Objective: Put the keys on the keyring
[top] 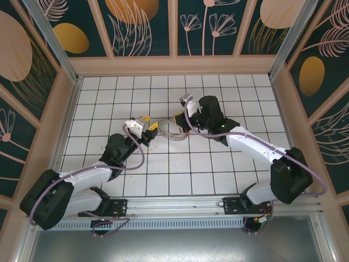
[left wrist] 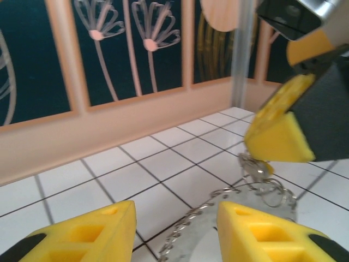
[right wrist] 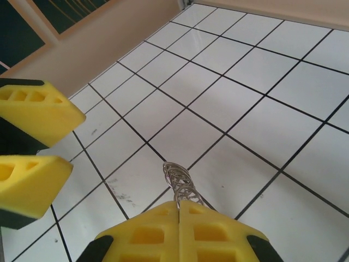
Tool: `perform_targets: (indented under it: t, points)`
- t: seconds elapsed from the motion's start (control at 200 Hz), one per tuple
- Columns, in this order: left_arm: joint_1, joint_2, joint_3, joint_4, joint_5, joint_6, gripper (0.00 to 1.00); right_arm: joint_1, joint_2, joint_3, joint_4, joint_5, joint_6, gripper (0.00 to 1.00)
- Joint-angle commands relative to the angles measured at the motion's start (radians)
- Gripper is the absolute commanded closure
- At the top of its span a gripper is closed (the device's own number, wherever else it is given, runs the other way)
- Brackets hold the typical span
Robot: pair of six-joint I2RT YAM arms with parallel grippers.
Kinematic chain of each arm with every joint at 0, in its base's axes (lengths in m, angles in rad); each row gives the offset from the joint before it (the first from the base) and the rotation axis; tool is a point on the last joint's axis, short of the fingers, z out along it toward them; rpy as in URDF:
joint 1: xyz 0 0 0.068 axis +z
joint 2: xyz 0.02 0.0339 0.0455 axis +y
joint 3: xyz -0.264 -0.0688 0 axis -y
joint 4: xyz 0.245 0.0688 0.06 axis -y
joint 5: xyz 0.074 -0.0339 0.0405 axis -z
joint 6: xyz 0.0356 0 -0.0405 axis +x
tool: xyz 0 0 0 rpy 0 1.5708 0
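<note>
My right gripper should keep pulling the keyring away and release it on the white tiles, since my left gripper's fingers are open, clear of the keyring's rim.
The keyring, a thin silvery hoop fringed with small metal loops, is near the middle of the white tiled floor between my two grippers. My right gripper is shut on its rim, and the keyring sticks out edge-on past the yellow fingertips. My left gripper is open just left of the hoop. A stretch of the keyring shows beyond the gap between its fingers, without touching either one. The right gripper's yellow fingers pinch the hoop's far side. The keys are hidden or too small to tell among the loops.
A wooden wall and metal posts close off the tiled floor at the back and sides. The left gripper's fingers stand close on the left in the right wrist view. An aluminium rail runs along the near edge.
</note>
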Motion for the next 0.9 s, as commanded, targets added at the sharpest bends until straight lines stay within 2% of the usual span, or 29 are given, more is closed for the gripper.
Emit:
perform_targets:
  t: [0.0, 0.17, 0.365, 0.856, 0.896]
  points:
    - [-0.002, -0.030, -0.027, 0.041, -0.145, 0.013, 0.55, 0.022, 0.009, 0.011, 0.117, -0.039, 0.081, 1.00]
    - [-0.002, -0.033, -0.043, 0.040, -0.181, 0.004, 0.55, 0.024, 0.027, 0.007, 0.134, 0.001, 0.160, 1.00]
    - [-0.002, -0.004, -0.015, 0.022, -0.153, -0.002, 0.55, 0.008, 0.059, -0.019, 0.075, 0.074, 0.195, 1.00]
    - [-0.003, 0.070, 0.047, 0.005, -0.096, -0.021, 0.56, -0.099, -0.026, -0.157, 0.035, 0.082, 0.203, 1.00]
    - [-0.003, 0.077, 0.054, 0.001, -0.090, -0.021, 0.56, -0.136, -0.035, -0.169, 0.033, 0.079, 0.204, 1.00]
